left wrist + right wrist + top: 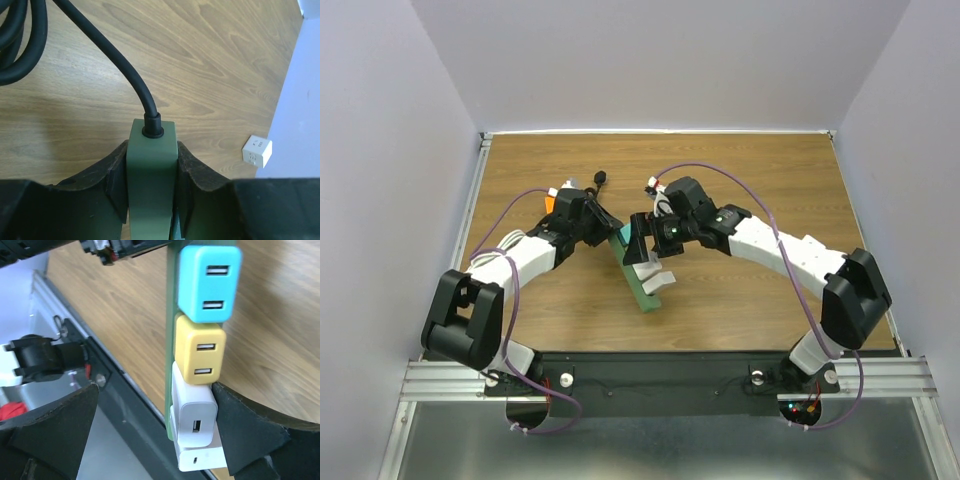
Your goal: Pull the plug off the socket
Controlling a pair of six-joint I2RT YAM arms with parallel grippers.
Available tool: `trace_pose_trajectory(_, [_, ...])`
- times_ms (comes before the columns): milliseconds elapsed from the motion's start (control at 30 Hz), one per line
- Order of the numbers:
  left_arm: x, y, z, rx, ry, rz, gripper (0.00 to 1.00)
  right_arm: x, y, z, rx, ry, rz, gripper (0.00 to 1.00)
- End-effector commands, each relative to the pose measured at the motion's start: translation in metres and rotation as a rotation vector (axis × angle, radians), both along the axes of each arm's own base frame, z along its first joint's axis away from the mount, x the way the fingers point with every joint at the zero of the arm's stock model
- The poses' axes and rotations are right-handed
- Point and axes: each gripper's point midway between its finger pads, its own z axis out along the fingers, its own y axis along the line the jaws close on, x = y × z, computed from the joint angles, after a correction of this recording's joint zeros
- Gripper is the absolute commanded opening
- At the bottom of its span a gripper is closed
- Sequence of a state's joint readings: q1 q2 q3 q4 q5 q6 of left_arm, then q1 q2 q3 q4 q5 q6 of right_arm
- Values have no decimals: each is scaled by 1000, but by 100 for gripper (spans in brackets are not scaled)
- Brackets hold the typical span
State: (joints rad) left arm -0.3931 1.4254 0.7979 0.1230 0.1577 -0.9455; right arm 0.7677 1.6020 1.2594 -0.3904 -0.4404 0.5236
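My right gripper is off-centre around the white plugs, a long way from my left gripper's hold, so it should move over and grip the blue plug next to that hold.
The dark-green socket strip lies at an angle mid-table, its black cord at the far end. My left gripper is shut on the strip's cord end, where the cord leaves it. The right wrist view shows the strip edge-on with a blue plug, a yellow plug, a white plug and a second white plug in a row. My right gripper is open around the white plugs; its right finger touches them and the left finger stands well apart.
A small white cube adapter lies on the wood near the lilac wall. Coiled black cord lies beyond the strip. The black base rail and table's near edge run just beside the strip's plug end.
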Motion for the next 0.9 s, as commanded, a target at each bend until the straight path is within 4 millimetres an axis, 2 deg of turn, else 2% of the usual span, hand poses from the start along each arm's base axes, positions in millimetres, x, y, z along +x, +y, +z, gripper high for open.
trace_pose_trajectory(0, [6, -16, 32, -77, -79, -73, 0, 12, -5, 32, 26, -177, -24, 99])
trace_pose_trajectory(267, [10, -26, 39, -95, -96, -130, 0, 7, -18, -3, -70, -148, -12, 95])
trace_pose_trajectory(400, [9, -34, 34, -96, -87, -190, 0, 6, -23, -23, -120, -135, 0, 86])
trace_pose_trajectory(500, [7, -36, 31, -100, -82, -208, 0, 7, -24, -35, -146, -126, 9, 84])
trace_pose_trajectory(600, [5, -37, 28, -101, -83, -225, 0, 11, -24, -40, -165, -136, 5, 85])
trace_pose_trajectory(767, [2, -40, 25, -105, -89, -255, 0, 32, -26, -46, -225, -190, -40, 87])
trace_pose_trajectory(867, [0, -45, 26, -125, -94, -287, 0, 38, -22, -50, -234, -192, -34, 86])
